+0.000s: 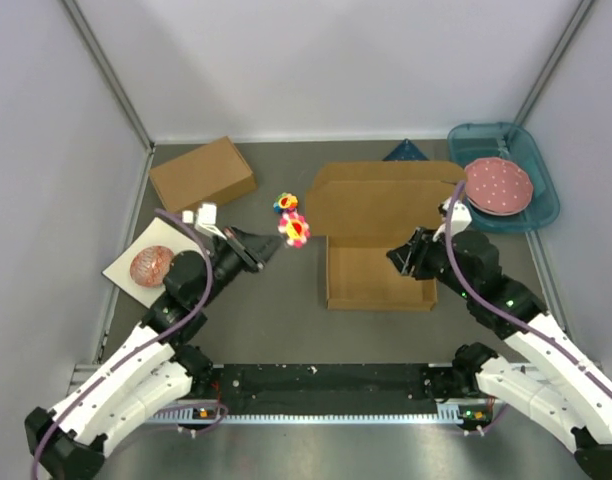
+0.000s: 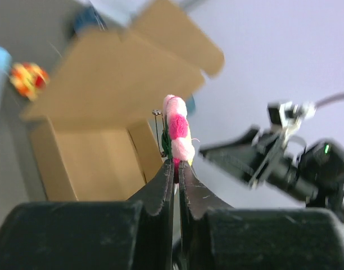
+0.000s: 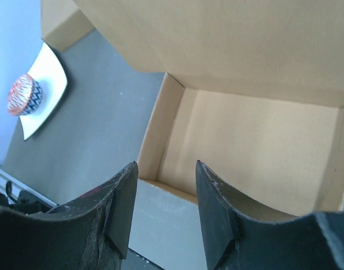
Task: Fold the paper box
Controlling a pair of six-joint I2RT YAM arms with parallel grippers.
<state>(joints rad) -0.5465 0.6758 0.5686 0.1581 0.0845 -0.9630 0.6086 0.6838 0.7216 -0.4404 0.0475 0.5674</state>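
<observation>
My left gripper goes on over the box's bottom point(image 1: 366, 279) and lets go there, since the paper box lies open and empty for the pink and yellow toy point(image 1: 294, 229).
The paper box point(image 1: 378, 275) sits mid-table as a shallow open tray, its lid flap point(image 1: 381, 200) lying back behind it. My left gripper point(image 1: 276, 245) hovers left of the box and is shut on a pink and yellow fuzzy toy point(image 1: 294, 229). In the left wrist view that toy point(image 2: 179, 130) sticks up from the closed fingertips of the left gripper point(image 2: 176, 166), with the box point(image 2: 93, 163) behind. My right gripper point(image 1: 398, 258) stands open above the box's right side. Nothing lies between the right gripper's point(image 3: 165, 164) fingers, and they look down into the box point(image 3: 262, 140).
A chunkier brown box point(image 1: 201, 173) stands at the back left. A white square plate point(image 1: 126, 270) with a patterned bowl point(image 1: 151, 265) lies near my left arm. A second small colourful toy point(image 1: 285, 203) lies left of the lid. A teal tray point(image 1: 531, 150) holds a pink dotted plate point(image 1: 498, 185).
</observation>
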